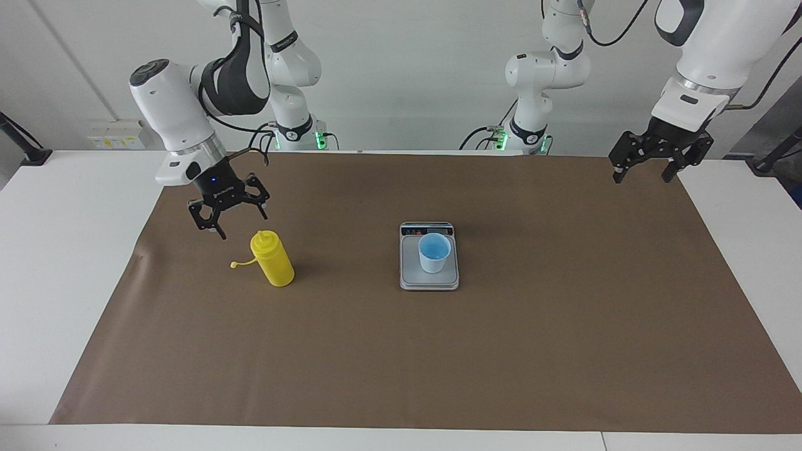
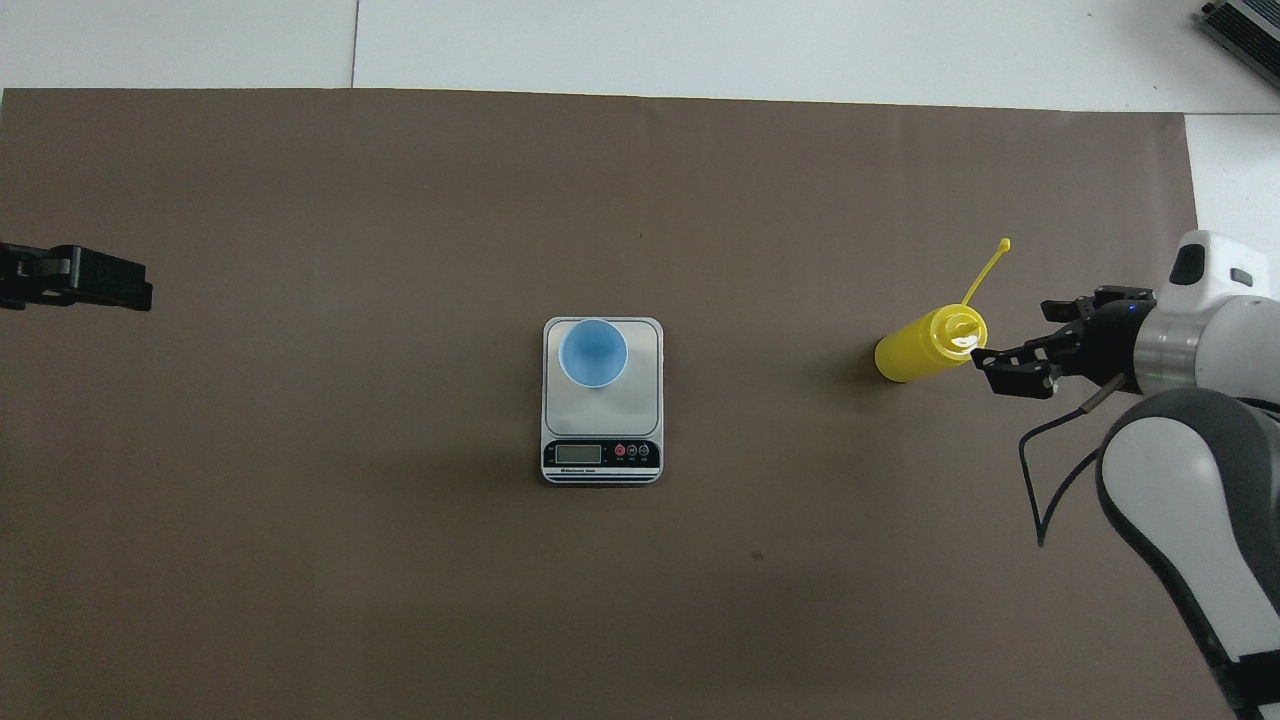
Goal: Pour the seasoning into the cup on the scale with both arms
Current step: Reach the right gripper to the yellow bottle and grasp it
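The strap (image 2: 984,276) sticks straight out from the bottle's neck, so the tethered cap (image 2: 1005,245) will move along clear of the bottle's spout when the robot tips the bottle.
The yellow seasoning bottle (image 1: 272,260) (image 2: 920,350) stands upright on the brown mat toward the right arm's end, its tethered cap (image 1: 235,264) (image 2: 1004,244) hanging off to the side. The light blue cup (image 1: 434,252) (image 2: 593,352) stands on the silver-grey scale (image 1: 429,282) (image 2: 645,400) at mid-table, with the display strip (image 2: 600,453) on the robots' side. My right gripper (image 1: 241,224) (image 2: 1015,335) is open in the air beside the bottle's top, not touching it. My left gripper (image 1: 643,177) (image 2: 100,280) is open and waits raised over the mat's edge at the left arm's end.
A brown mat (image 1: 401,363) (image 2: 400,600) covers most of the white table (image 1: 62,282). Only the bottle and the scale with the cup stand on it. A grey device (image 2: 1240,30) shows at the table's farthest corner on the right arm's end.
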`<action>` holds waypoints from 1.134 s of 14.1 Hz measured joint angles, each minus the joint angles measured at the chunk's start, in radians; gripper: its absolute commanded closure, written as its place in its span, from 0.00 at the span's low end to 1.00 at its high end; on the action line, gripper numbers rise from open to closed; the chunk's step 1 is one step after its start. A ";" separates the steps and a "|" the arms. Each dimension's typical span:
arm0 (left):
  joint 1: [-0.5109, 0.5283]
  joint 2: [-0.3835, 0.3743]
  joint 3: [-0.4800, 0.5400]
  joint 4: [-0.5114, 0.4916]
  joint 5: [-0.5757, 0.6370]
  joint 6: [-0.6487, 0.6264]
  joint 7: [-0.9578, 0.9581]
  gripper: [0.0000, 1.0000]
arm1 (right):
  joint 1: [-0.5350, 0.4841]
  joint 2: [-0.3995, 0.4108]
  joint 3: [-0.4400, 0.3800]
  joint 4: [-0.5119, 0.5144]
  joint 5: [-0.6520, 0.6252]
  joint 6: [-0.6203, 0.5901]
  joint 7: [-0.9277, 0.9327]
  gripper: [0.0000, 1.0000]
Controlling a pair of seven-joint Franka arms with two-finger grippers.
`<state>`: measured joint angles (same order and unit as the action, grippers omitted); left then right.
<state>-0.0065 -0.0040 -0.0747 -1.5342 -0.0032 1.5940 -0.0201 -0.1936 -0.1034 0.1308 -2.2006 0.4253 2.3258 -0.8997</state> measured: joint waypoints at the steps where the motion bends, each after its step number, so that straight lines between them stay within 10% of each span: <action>1: 0.000 0.000 0.001 0.000 -0.013 -0.005 0.001 0.00 | -0.006 0.001 0.000 -0.023 0.051 0.018 -0.070 0.00; 11: 0.001 -0.007 0.017 -0.028 -0.023 -0.026 0.060 0.00 | -0.055 0.147 -0.001 -0.098 0.688 0.051 -0.908 0.00; 16: 0.003 -0.016 0.023 -0.042 -0.023 -0.034 0.062 0.00 | -0.043 0.171 0.002 -0.103 0.859 0.052 -1.003 0.00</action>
<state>-0.0033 -0.0199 -0.0512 -1.5762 -0.0262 1.5596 0.0418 -0.2370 0.0674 0.1331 -2.3041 1.2848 2.3773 -1.9027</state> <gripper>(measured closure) 0.000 0.000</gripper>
